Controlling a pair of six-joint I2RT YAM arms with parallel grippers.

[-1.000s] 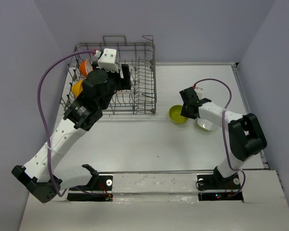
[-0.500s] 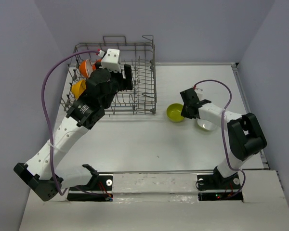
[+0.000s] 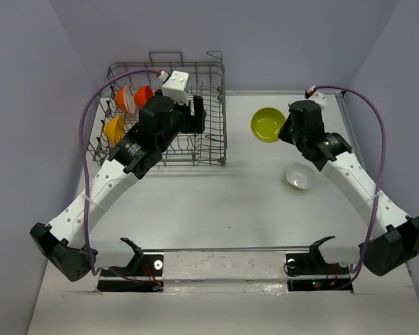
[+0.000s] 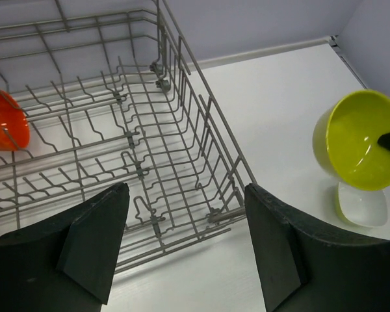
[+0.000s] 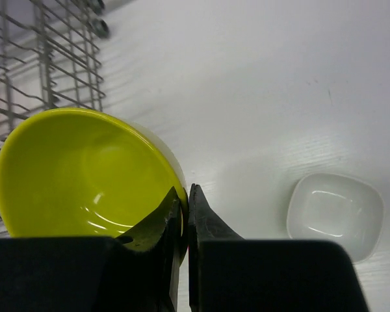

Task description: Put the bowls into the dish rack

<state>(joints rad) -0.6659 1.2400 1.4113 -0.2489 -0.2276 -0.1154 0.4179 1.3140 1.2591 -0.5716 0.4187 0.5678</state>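
Note:
My right gripper holds the lime green bowl (image 3: 268,125), its free rim toward my open left gripper. My left gripper should keep going until its fingers straddle that rim (image 3: 253,125).
My right gripper (image 3: 285,130) (image 5: 185,192) is shut on the rim of the lime green bowl (image 3: 266,125) (image 5: 78,168) and holds it tilted above the table, right of the dish rack (image 3: 208,143) (image 5: 45,65). A white bowl (image 3: 299,176) (image 5: 335,211) with lime green outside sits on the table below it. My left gripper (image 3: 195,115) (image 4: 185,190) is open and empty above the right half of the rack (image 4: 149,149); its view also shows the green bowl (image 4: 361,146). In the rack's left end stand a red-orange bowl (image 3: 144,95) (image 4: 5,120), a white bowl with orange outside (image 3: 126,99) and a yellow-orange bowl (image 3: 114,129).
The rack has upright tines and raised handle loops (image 3: 165,56) at its far side. Walls close in the table at the left, back and right. A purple cable (image 3: 366,118) arcs over my right arm.
My right gripper has lifted the green bowl off the table and carried it up and toward the far side. My left gripper has shifted right over the rack.

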